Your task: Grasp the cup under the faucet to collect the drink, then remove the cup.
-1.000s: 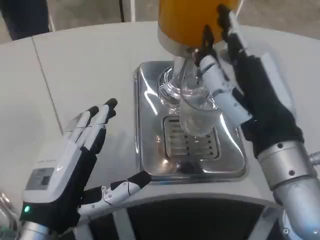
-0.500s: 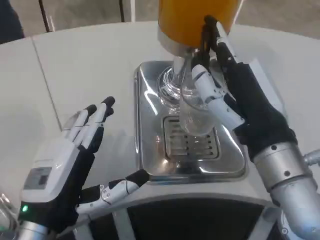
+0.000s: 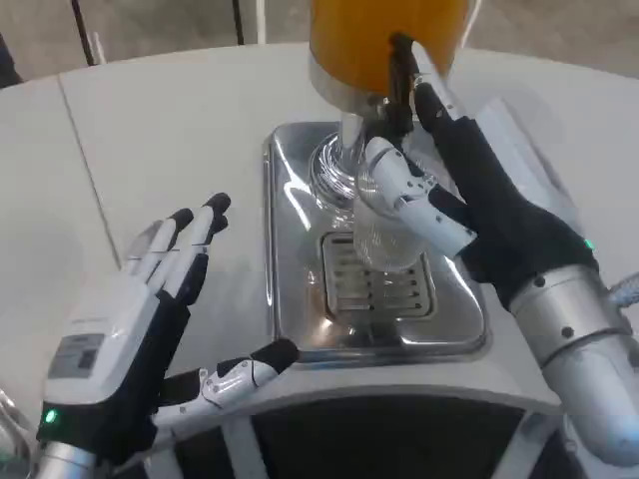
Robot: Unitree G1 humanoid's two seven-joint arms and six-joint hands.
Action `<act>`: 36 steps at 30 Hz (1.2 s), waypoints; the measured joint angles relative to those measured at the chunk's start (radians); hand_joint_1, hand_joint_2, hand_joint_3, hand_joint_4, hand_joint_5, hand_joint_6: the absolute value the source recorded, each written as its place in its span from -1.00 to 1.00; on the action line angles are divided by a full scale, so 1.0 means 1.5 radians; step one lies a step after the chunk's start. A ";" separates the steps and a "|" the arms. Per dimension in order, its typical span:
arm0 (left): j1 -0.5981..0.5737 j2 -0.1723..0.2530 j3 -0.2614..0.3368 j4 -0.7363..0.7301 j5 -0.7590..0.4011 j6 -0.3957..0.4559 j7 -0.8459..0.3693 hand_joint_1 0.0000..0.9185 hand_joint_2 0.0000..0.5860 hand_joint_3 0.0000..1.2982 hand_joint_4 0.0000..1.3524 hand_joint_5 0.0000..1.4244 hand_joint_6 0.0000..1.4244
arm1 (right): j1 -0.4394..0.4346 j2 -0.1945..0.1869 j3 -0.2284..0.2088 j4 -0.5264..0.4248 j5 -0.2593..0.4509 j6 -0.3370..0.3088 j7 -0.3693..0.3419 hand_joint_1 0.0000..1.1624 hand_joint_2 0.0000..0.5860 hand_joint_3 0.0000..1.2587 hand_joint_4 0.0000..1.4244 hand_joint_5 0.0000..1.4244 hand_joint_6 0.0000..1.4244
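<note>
The robot's right gripper reaches up to the faucet over the clear cup (image 3: 387, 228), so the cup will be partly filled with orange drink when the robot takes it away.
A clear cup (image 3: 382, 242) stands upright on the grate of the steel drip tray (image 3: 290, 239), right under the faucet (image 3: 351, 135) of a dispenser with an orange drink tank (image 3: 371, 35). My right hand (image 3: 469, 200) is up at the faucet's lever, above the cup. Its thumb (image 3: 407, 197) lies across the cup's upper front, and its fingers (image 3: 414, 75) stretch straight up beside the faucet, not curled round the cup. My left hand (image 3: 130, 334) hovers open, palm inward, over the table left of the tray, holding nothing.
The white table (image 3: 150, 130) spreads to the left and behind the tray. The tray's front edge lies close to the table's near edge. A flat white shell forms the back of my right hand.
My right hand has slid left and closed in on the faucet's lever, its thumb now across the cup's front. The left hand has barely shifted. The cup stays on the grate.
</note>
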 measured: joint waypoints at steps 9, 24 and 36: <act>0.000 0.002 -0.007 -0.002 0.001 0.012 -0.042 -0.97 -0.64 -1.00 -1.00 -1.00 -1.00 | -0.061 -0.040 0.068 -0.006 -0.210 0.035 0.109 -1.00 0.89 -0.86 -0.96 -0.89 -0.83; -0.003 -0.003 -0.010 -0.001 0.008 0.012 -0.042 -0.99 -0.66 -1.00 -1.00 -1.00 -1.00 | -0.105 -0.004 0.082 0.011 -0.376 0.021 0.244 -1.00 0.93 -0.83 -0.97 -0.88 -0.80; -0.003 -0.010 -0.010 0.004 0.008 0.011 -0.041 -0.99 -0.66 -1.00 -1.00 -1.00 -1.00 | -0.132 -0.009 0.070 0.046 -0.383 -0.038 0.272 -1.00 0.95 -0.83 -0.97 -0.89 -0.80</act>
